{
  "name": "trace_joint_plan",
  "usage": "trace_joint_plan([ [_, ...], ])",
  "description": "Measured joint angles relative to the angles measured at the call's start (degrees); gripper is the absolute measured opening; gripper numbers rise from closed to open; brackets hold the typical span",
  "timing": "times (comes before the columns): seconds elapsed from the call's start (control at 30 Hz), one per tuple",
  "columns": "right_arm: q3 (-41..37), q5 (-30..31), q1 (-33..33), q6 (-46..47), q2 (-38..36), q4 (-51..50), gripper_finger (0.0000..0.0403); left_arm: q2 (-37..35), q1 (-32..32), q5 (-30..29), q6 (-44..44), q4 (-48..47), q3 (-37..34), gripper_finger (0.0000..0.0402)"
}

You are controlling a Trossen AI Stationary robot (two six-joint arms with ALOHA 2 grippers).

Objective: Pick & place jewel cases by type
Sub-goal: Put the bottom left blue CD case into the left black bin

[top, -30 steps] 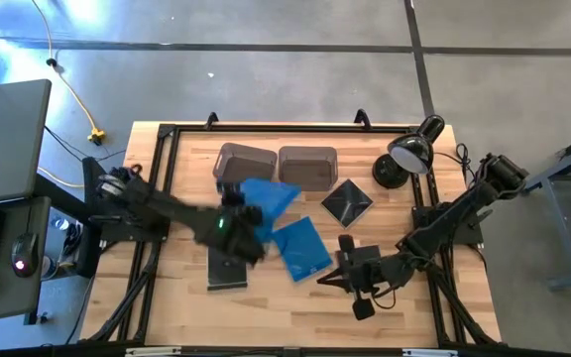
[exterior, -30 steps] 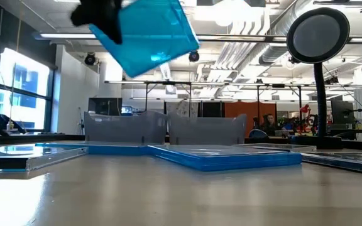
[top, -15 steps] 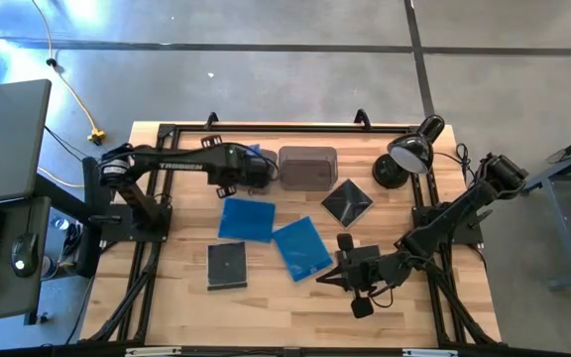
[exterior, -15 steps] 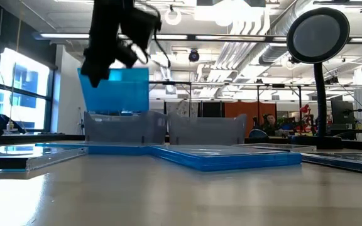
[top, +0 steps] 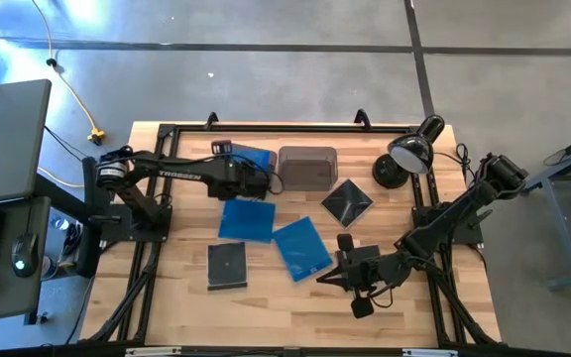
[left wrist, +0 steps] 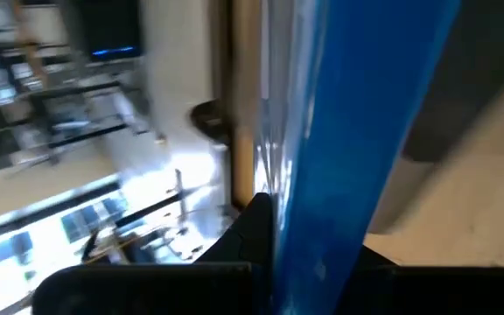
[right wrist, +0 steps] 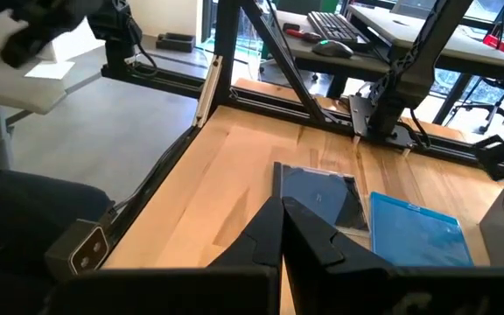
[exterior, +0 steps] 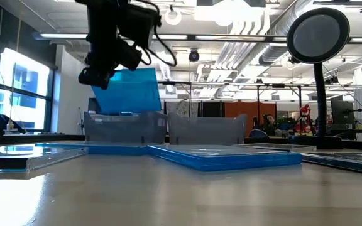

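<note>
The blue case hangs tilted at the grey bin's rim [exterior: 128, 113], already between the bin's left and right sides, so my left gripper should lower it inside [exterior: 123, 129] before opening.
My left gripper [top: 253, 177] is over the left grey bin [exterior: 124, 129], shut on a bright blue jewel case [top: 255, 157] that stands nearly on edge [exterior: 127, 91]. Two more blue cases [top: 246, 220] [top: 301, 248] lie flat mid-table. One black case [top: 228, 266] lies near the near edge, and another [top: 347, 202] lies flat in front of the right bin [top: 307, 167]. My right gripper [top: 355, 280] waits shut, raised over the near right part of the table. My left gripper pinches the blue case between its two fingers at the case's upper left part [exterior: 105, 78], and the case shows edge-on between the fingers [left wrist: 322, 201]. The case hangs below them, lifted clear and slightly tilted. Its lower edge [exterior: 131, 112] is level with the left bin's rim.
A black desk lamp [top: 404, 159] stands at the far right corner. A black frame rail [top: 266, 127] runs along the table's far edge. Bare wood lies along the near edge between the black case and my right gripper.
My left gripper has carried the blue case from above mid-table toward the far edge, to over the left bin. The case has turned from a slanted, face-up tilt to standing nearly on edge, and has come lower toward the bin's rim.
</note>
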Motion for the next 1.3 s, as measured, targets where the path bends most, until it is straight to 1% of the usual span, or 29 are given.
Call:
trace_joint_plan([
  [0.07,0.0,0.0,0.0,0.0,0.0,-0.3,0.0,0.2,-1.6,2.3,0.0,-0.6,0.3,0.0014],
  [0.2,0.0,0.0,0.0,0.6,0.0,-0.4,0.0,0.1,-4.0,3.0,0.0,-0.5,0.5,0.0014],
  [0.33,0.0,0.0,0.0,2.4,0.0,-0.4,0.0,0.1,-3.9,6.0,-0.5,0.5,0.5,0.0014],
  [0.5,0.0,0.0,0.0,2.4,0.0,-0.7,0.0,0.1,-2.1,5.9,-0.2,3.5,0.5,0.0014],
  [0.63,0.0,0.0,0.0,2.4,0.0,-0.7,0.0,0.1,0.9,6.8,2.8,7.7,-0.9,0.0014],
  [0.87,0.0,0.0,0.0,2.4,0.0,-1.0,0.0,0.1,5.4,7.2,5.2,7.5,-4.2,0.0014],
  [1.0,0.0,0.0,0.0,2.4,0.0,-1.5,0.0,0.1,6.4,6.7,8.3,8.2,-5.7,0.0016],
  [1.13,0.0,0.0,0.0,2.4,0.0,-1.6,0.0,0.1,6.2,6.5,10.1,10.8,-6.5,0.0036],
  [1.3,0.0,0.0,0.0,2.4,0.0,-1.6,0.0,0.1,6.2,7.1,10.1,13.0,-6.6,0.0085],
])
